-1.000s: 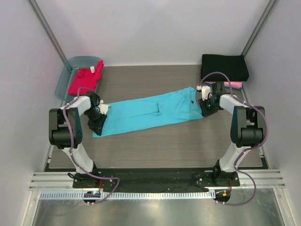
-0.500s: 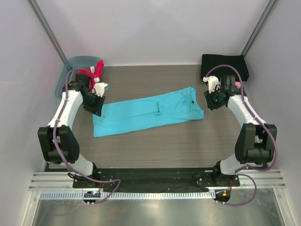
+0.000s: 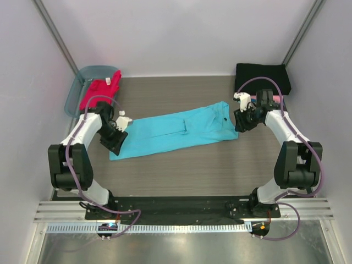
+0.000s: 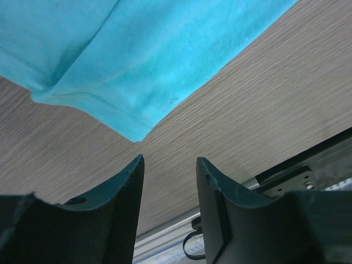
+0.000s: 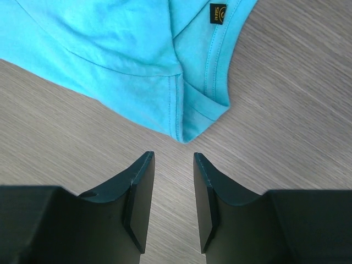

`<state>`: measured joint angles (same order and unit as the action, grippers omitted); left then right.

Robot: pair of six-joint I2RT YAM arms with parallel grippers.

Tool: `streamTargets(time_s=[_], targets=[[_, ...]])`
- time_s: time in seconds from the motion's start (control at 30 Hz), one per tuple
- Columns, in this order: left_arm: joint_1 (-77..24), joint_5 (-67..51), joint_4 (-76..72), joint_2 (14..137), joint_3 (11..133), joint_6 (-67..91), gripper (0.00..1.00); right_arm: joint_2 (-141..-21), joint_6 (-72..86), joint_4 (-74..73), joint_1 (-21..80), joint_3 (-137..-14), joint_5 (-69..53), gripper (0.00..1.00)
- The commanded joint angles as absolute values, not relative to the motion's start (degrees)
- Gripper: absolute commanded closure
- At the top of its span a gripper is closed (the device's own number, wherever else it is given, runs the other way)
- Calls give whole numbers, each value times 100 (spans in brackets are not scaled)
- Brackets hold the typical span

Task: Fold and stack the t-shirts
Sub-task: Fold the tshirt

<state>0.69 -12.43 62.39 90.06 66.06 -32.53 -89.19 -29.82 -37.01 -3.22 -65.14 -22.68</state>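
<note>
The turquoise t-shirt (image 3: pixel 175 131) lies parallel to the rail and needs its hem end (image 3: pixel 117 155) pulled closer by the robot's left gripper and its neck swung outward by the right gripper before the folding continues.
The turquoise t-shirt (image 3: pixel 176 129) lies folded lengthwise in a long strip across the table middle, its dark neck label (image 5: pixel 218 13) at the right end. My left gripper (image 3: pixel 114 144) is open and empty just off the strip's lower left corner (image 4: pixel 135 132). My right gripper (image 3: pixel 240 127) is open and empty just off the strip's lower right corner (image 5: pixel 184 136). The red-magenta t-shirt (image 3: pixel 100 91) lies in the tub. The black t-shirt (image 3: pixel 262 77) lies folded at the back right, with a pink one (image 3: pixel 273 99) showing under its near edge.
The translucent blue-grey tub (image 3: pixel 82 82) stands at the back left. White walls close in the table on three sides. A metal rail (image 4: pixel 308 170) runs along the table's near edge.
Both arms rose almost straight up from the ends of the turquoise strip. The shirt itself has barely shifted.
</note>
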Motion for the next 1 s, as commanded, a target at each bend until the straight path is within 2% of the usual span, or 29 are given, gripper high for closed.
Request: streamTargets(time_s=[0.0, 0.4, 0.47, 0.5, 0.57, 0.6, 0.63, 0.77, 0.97], targets=[[53, -1125, 5986, 9149, 6452, -3638, 55, -8894, -2936, -3779, -325, -6706, -2487, 60], [-167, -774, 5335, 10203, 6337, -3700, 55, -8807, -2900, -3849, -325, -6609, -2479, 59], [-167, -747, 5344, 10353, 6328, -3700, 58, -8780, -2909, -3858, -325, -6627, -2444, 59], [-167, -738, 5379, 10362, 6276, -3709, 60, -8772, -2909, -3858, -325, -6627, -2435, 59], [-176, -738, 5405, 10310, 6171, -3718, 72, -8754, -2918, -3850, -325, -6627, -2417, 59], [-176, -738, 5414, 10231, 6039, -3718, 79, -8780, -2918, -3850, -325, -6618, -2417, 59], [-176, -773, 5449, 10187, 5977, -3735, 92, -8780, -2909, -3806, -325, -6636, -2373, 59], [-281, -756, 5704, 9976, 5722, -3744, 98, -9034, -2699, -3455, -325, -6749, -2075, 59], [-378, -396, 5862, 9520, 5318, -3972, 100, -10202, -2689, -3278, -290, -7645, -1934, 59]])
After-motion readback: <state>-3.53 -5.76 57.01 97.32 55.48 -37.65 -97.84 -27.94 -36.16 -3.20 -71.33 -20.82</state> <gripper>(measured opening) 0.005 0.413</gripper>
